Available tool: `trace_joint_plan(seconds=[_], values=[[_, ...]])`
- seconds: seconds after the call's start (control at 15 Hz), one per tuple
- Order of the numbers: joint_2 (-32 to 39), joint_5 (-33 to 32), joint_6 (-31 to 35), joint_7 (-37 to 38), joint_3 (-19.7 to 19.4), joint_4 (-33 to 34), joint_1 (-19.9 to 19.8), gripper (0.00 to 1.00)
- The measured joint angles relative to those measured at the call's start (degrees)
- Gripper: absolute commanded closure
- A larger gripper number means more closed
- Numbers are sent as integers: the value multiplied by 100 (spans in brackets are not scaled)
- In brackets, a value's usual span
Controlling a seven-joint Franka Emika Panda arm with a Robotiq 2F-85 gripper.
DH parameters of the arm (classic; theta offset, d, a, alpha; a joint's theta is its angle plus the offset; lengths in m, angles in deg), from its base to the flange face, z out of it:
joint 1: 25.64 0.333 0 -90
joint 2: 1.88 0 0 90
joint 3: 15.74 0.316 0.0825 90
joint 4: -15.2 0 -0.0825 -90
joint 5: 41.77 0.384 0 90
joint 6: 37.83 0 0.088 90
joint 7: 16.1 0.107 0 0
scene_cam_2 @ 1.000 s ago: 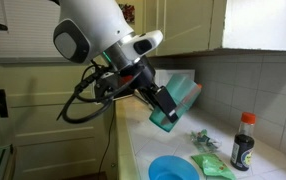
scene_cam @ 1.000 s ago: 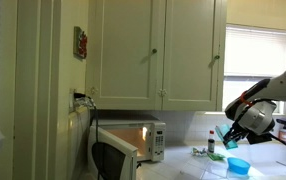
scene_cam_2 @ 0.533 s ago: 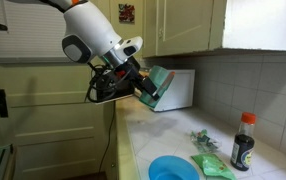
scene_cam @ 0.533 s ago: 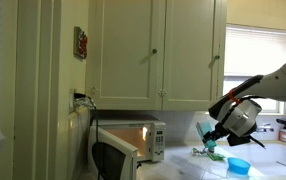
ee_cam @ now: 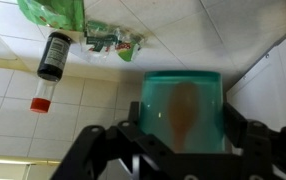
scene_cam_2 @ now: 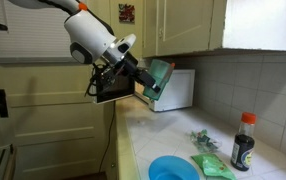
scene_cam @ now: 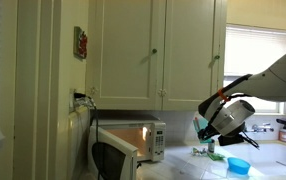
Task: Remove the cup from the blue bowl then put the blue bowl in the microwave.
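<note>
The teal cup (scene_cam_2: 159, 77) is hanging tilted high over the counter, so my gripper should bring it down and set it upright past the green packets.
My gripper (ee_cam: 181, 132) is shut on a translucent teal cup (ee_cam: 181, 108), one finger on each side of it. In both exterior views the cup (scene_cam_2: 159, 80) hangs tilted in the air above the counter, to the right of the microwave in exterior view 1 and in front of it in exterior view 2 (scene_cam_2: 179, 88). The blue bowl (scene_cam_2: 173, 168) sits upright on the counter below, with nothing in it. The microwave (scene_cam: 133, 140) stands with its door swung open and its inside lit orange. The wrist view does not show the bowl.
A dark sauce bottle (scene_cam_2: 243, 142) with a red cap stands by the tiled wall, and green packets (scene_cam_2: 211, 165) lie next to the bowl. The wrist view shows the bottle (ee_cam: 51, 60) and the packets (ee_cam: 113, 40). Cupboards (scene_cam: 158, 50) hang above the microwave.
The arm has carried the cup up and away from above the bowl toward the microwave. The bowl stays where it was on the counter.
</note>
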Motion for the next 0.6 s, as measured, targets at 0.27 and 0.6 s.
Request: trace_joint_plan(seconds=[0.27, 0.6], values=[[12, 47, 29, 87, -24, 49, 34, 46], [97, 154, 682, 728, 88, 243, 335, 46]])
